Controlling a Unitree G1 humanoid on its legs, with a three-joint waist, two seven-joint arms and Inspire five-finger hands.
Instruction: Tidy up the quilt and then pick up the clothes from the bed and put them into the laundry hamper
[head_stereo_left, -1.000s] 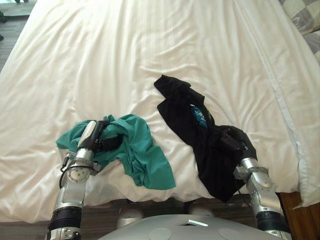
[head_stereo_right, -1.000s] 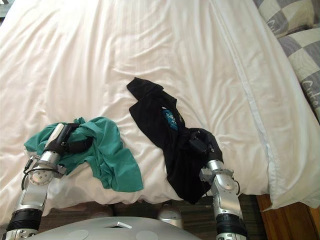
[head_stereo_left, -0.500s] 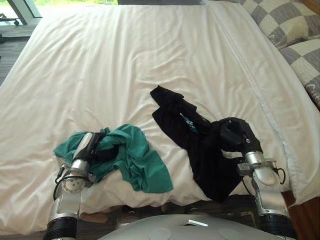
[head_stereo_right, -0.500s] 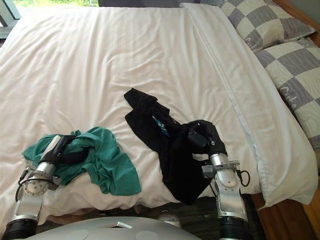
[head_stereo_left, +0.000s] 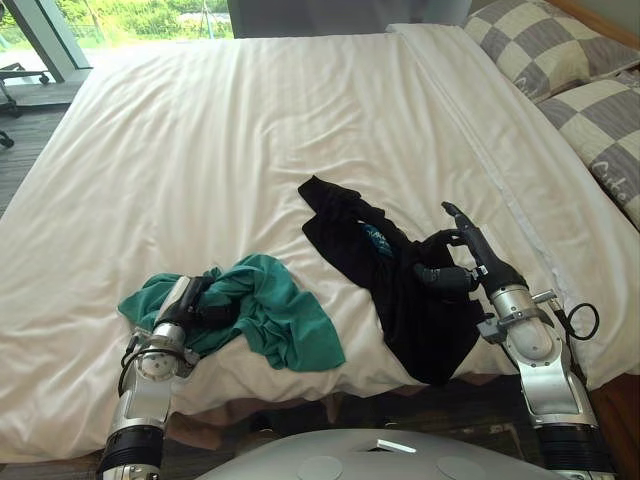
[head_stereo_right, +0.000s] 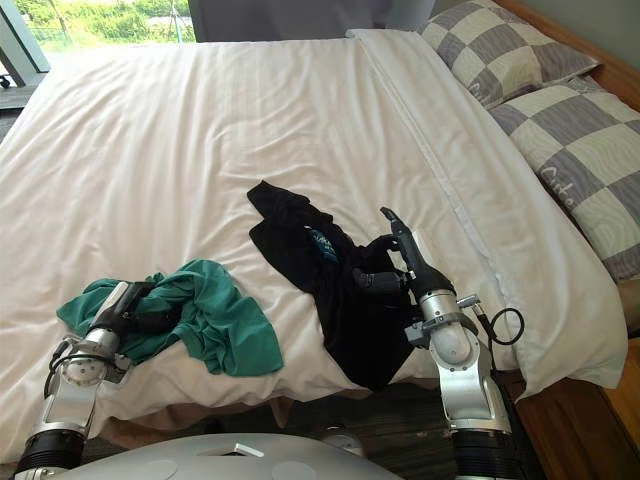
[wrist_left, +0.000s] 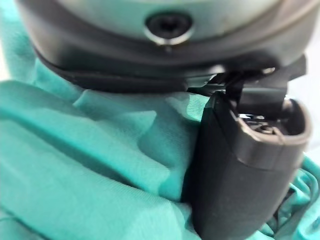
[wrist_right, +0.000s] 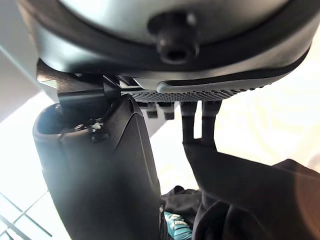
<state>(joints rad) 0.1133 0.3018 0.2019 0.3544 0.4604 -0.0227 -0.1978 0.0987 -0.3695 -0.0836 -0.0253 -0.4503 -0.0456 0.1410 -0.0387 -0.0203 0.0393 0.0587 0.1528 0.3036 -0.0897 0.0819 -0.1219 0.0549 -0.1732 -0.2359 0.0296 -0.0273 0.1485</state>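
The black garment (head_stereo_left: 425, 310) will bunch up in my grip and hang down in separate tails when I carry it, because the garment's far end (head_stereo_left: 321, 196) splits into limp flaps.
A crumpled teal shirt (head_stereo_left: 275, 318) lies near the front edge of the bed, on the left. My left hand (head_stereo_left: 192, 298) is shut on its left part, with the dark fingers curled into the cloth (wrist_left: 75, 165). A black garment (head_stereo_left: 395, 300) with a small blue print lies stretched out in the middle right and hangs over the bed's edge. My right hand (head_stereo_left: 478, 262) stands at the garment's right side, fingers straight and pointing up the bed, thumb bent toward the black cloth (wrist_right: 260, 200). It is open and grips nothing.
The white quilt (head_stereo_left: 250, 130) covers the bed, smooth with light creases. Two checked grey pillows (head_stereo_left: 545, 40) lie at the far right. A window (head_stereo_left: 30, 40) and floor show at the far left. Wood (head_stereo_right: 615, 400) shows beyond the bed's right corner.
My right hand's fingers, curled in the black garment before, have straightened and let it go. The camera has tipped up, bringing pillows and window into view. The left hand keeps its hold.
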